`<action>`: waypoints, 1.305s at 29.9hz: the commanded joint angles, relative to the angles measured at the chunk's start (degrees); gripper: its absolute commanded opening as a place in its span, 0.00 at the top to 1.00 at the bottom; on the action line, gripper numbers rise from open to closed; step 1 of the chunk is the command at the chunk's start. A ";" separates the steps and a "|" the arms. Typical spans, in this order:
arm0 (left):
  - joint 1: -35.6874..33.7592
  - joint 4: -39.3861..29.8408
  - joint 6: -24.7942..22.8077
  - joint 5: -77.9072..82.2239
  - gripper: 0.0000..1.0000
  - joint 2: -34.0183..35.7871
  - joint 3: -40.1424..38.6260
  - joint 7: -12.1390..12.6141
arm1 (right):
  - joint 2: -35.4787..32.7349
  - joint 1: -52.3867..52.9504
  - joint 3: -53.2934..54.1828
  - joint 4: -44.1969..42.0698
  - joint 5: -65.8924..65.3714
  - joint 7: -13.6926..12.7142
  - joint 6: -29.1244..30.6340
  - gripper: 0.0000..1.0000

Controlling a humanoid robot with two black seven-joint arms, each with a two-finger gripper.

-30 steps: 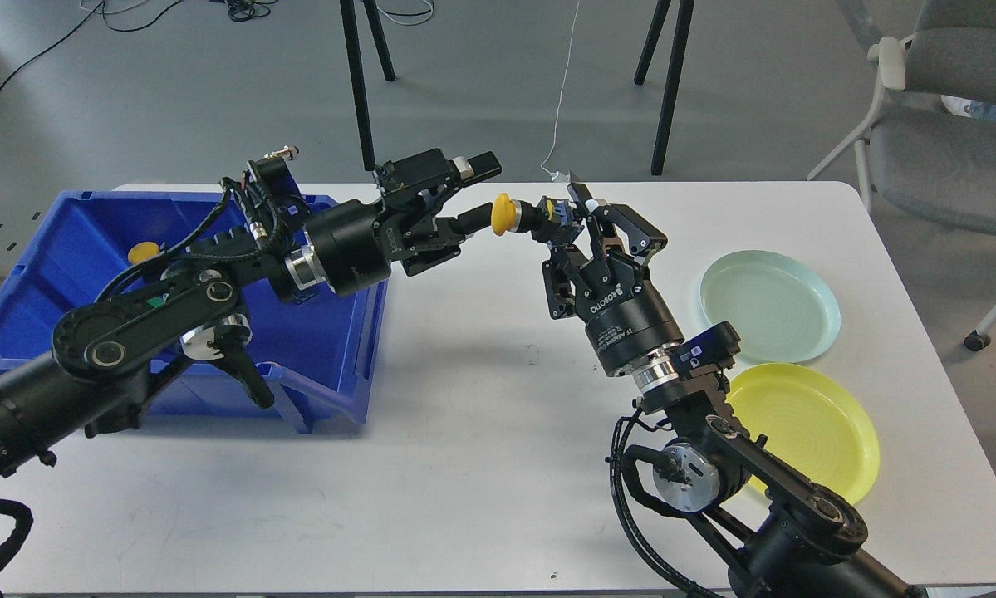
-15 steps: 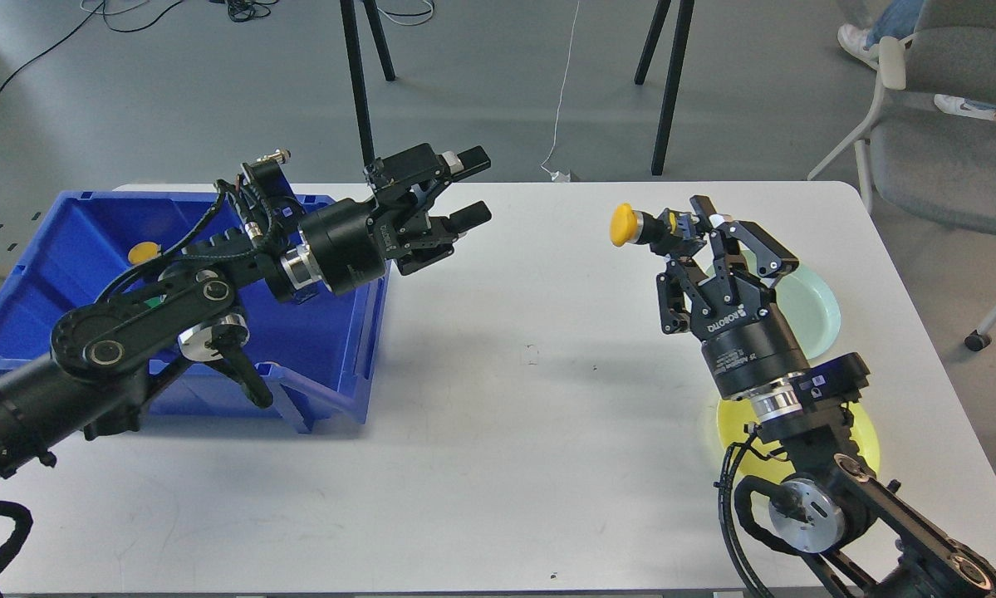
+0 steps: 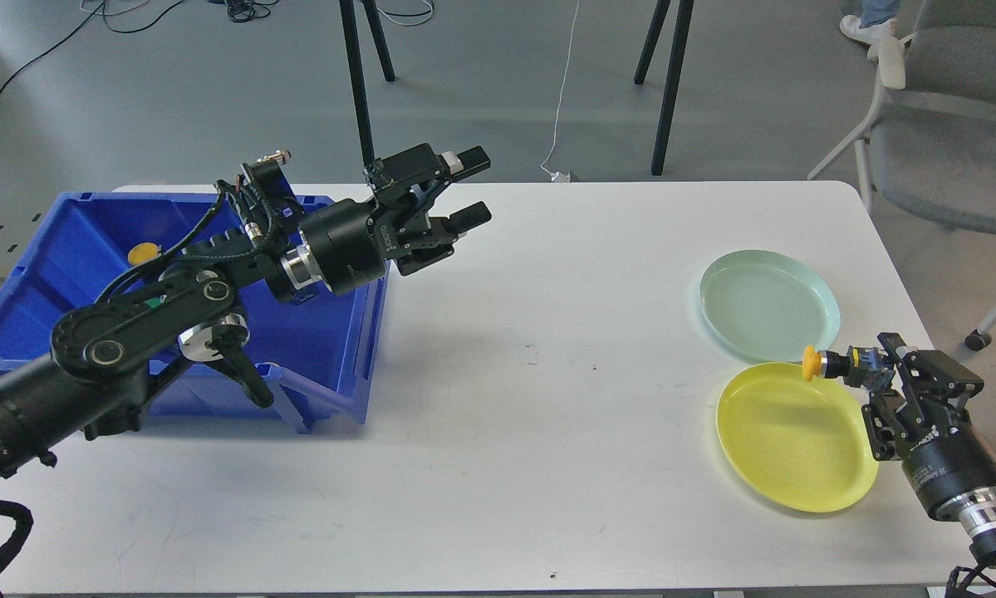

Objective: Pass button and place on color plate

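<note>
I should expect a green-capped button (image 3: 154,302) partly hidden beneath my black arm in the blue bin, since a speck of green is peeking out there.
My right gripper (image 3: 867,370) is shut on a yellow-capped button (image 3: 812,363) with a black body and holds it sideways just above the far rim of the yellow plate (image 3: 788,440). A pale green plate (image 3: 767,303) lies just behind the yellow one. My left gripper (image 3: 474,187) is open and empty, held above the table to the right of the blue bin (image 3: 82,249). A second yellow button (image 3: 143,252) lies inside the bin at its far left.
The white table (image 3: 506,415) carries the bin at the left and the two plates at the right. Tripod legs (image 3: 356,83) stand on the floor behind the table. A grey chair (image 3: 946,141) stands at the back right.
My right gripper has carried the button from the table's middle, where it met the left gripper, to the right and down to the yellow plate. The left gripper let go and stays open.
</note>
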 commanded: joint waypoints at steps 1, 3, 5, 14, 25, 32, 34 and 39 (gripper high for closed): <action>0.00 -0.08 0.00 0.01 0.13 0.00 0.00 0.00 | 0.49 -1.93 -0.34 -1.56 0.11 -0.01 0.07 0.98; 0.00 -0.08 0.00 0.01 0.13 0.00 0.00 0.00 | 0.76 -2.28 -0.69 -2.18 0.11 -0.01 0.07 0.97; -0.09 -0.08 0.00 0.27 0.13 0.00 0.00 0.00 | 1.29 -2.37 -1.05 -2.62 0.11 -0.01 0.07 0.91; -4.74 -2.63 0.00 3.86 0.06 10.53 0.88 0.00 | 3.75 -2.37 -1.31 -2.97 0.11 -0.01 -0.02 0.55; -8.70 -1.67 0.00 42.51 0.05 24.43 5.19 0.00 | 5.60 -1.66 -0.26 -3.15 0.20 -0.01 -0.11 0.31; -8.79 3.95 0.00 57.74 0.05 24.97 5.19 0.00 | 6.48 -1.58 0.01 -3.15 0.20 -0.01 -0.11 0.28; -8.70 5.27 0.00 59.24 0.05 24.79 5.28 0.00 | 6.56 -1.58 0.09 -3.15 0.20 -0.01 -0.02 0.28; -8.70 8.70 0.00 65.13 0.05 24.96 7.47 0.00 | 6.56 -1.66 0.18 -3.15 0.20 -0.01 -0.02 0.27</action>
